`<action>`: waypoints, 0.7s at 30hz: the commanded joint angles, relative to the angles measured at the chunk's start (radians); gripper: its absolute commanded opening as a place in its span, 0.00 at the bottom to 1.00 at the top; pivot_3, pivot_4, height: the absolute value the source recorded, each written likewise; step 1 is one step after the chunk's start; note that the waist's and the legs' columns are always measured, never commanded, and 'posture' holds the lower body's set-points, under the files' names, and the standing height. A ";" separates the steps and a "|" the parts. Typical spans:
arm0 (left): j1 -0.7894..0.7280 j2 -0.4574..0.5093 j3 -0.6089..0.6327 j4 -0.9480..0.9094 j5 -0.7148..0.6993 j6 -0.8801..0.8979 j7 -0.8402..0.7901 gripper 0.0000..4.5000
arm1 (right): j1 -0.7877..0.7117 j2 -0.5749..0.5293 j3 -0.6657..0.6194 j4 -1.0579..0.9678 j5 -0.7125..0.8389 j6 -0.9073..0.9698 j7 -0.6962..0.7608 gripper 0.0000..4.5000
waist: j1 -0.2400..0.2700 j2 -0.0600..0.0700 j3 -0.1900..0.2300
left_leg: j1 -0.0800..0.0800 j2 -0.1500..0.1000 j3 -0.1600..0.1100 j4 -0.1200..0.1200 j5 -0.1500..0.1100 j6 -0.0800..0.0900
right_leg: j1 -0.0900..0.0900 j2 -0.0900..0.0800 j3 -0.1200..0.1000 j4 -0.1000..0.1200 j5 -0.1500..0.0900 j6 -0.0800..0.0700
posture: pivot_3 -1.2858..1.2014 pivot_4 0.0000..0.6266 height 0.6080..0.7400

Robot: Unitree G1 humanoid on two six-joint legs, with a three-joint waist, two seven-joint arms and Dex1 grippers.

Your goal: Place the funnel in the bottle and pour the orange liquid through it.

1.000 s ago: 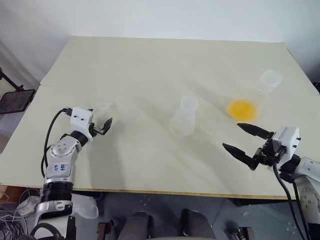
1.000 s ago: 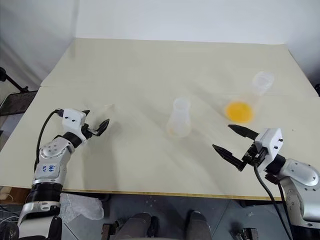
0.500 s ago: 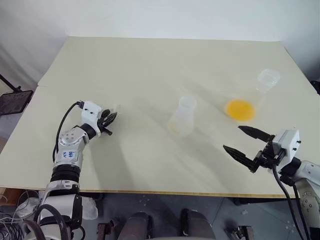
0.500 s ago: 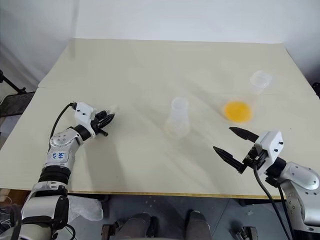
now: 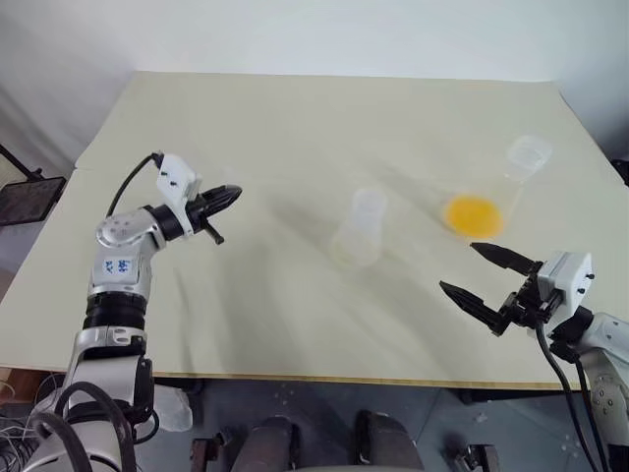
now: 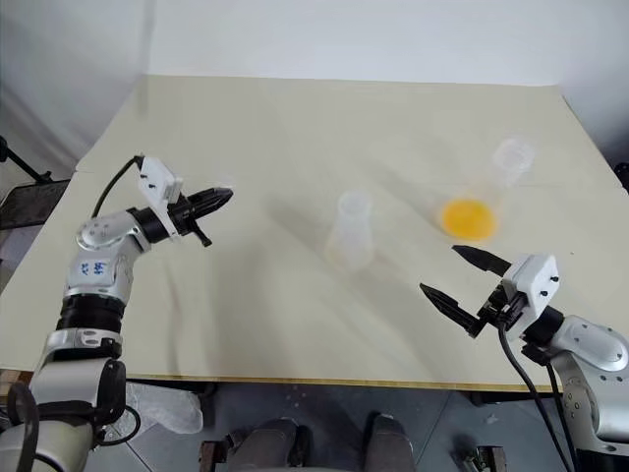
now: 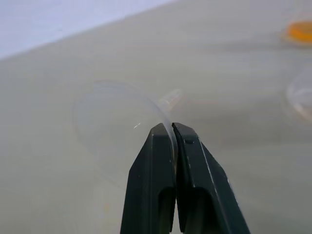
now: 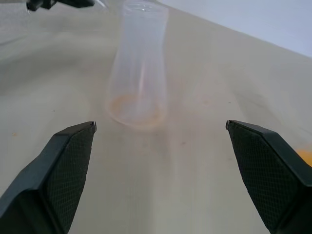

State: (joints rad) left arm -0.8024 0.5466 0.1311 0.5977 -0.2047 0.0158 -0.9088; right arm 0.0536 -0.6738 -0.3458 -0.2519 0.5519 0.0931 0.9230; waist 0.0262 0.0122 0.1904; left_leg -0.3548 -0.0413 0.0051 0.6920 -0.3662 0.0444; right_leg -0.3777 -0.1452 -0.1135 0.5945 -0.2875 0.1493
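Note:
The funnel's rim is pinched in my left gripper, leaving the funnel's spout free, so I should keep moving toward the bottle's opening until the funnel sits inside.
The clear funnel hangs above the left part of the table, its rim pinched by my left gripper, which is shut on it. In the head views that left gripper points level toward the slim clear bottle, which stands upright mid-table well to its right. The orange liquid pools in a clear conical flask at the right. My right gripper is open near the front right edge, facing the bottle, with nothing between its fingers.
The beige table has its front edge beneath both arms. A black stand sits off the table's left side. A wide stretch of bare tabletop separates the left gripper from the bottle.
My left gripper closed on the funnel, then rose off the table and swung right toward the bottle. The right arm stayed still and open.

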 commanded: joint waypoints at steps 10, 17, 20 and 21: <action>-0.385 -0.038 -0.123 0.263 0.027 -0.204 -0.337 0.01 | -0.006 -0.029 -0.070 -0.037 0.042 -0.025 0.035 1.00 | 0.001 -0.001 0.001 | -0.002 0.000 0.001 0.002 0.000 0.000 | 0.000 0.000 -0.002 -0.001 0.000 0.000 | 0.52 0.24 1.00; -0.547 -0.116 -0.170 0.445 0.073 -0.353 -0.479 0.01 | -0.005 -0.023 -0.074 -0.090 0.059 -0.008 0.019 1.00 | 0.001 -0.002 0.001 | -0.003 0.000 0.003 0.002 0.000 0.001 | 0.000 0.000 -0.003 -0.001 0.000 0.000 | 0.52 0.24 1.00; -0.593 -0.139 -0.185 0.497 0.101 -0.409 -0.515 0.01 | -0.005 -0.017 -0.067 -0.114 0.062 0.000 0.004 1.00 | 0.002 -0.002 0.001 | -0.005 0.000 0.003 0.003 0.000 0.001 | -0.001 0.000 -0.004 -0.001 0.000 0.000 | 0.52 0.24 1.00; -0.607 -0.146 -0.190 0.514 0.113 -0.423 -0.519 0.01 | -0.003 -0.017 -0.068 -0.120 0.064 0.003 0.002 1.00 | 0.002 -0.002 0.001 | -0.005 0.000 0.003 0.003 0.000 0.002 | -0.001 0.000 -0.005 -0.001 0.000 0.000 | 0.52 0.24 1.00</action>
State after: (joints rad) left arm -1.3738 0.4010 -0.0572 1.0980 -0.1077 -0.3733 -1.4138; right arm 0.0503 -0.6961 -0.3943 -0.3348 0.5941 0.0948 0.9357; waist 0.0277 0.0101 0.1917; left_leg -0.3601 -0.0413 0.0081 0.6956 -0.3659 0.0460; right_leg -0.3783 -0.1449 -0.1182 0.5934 -0.2873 0.1498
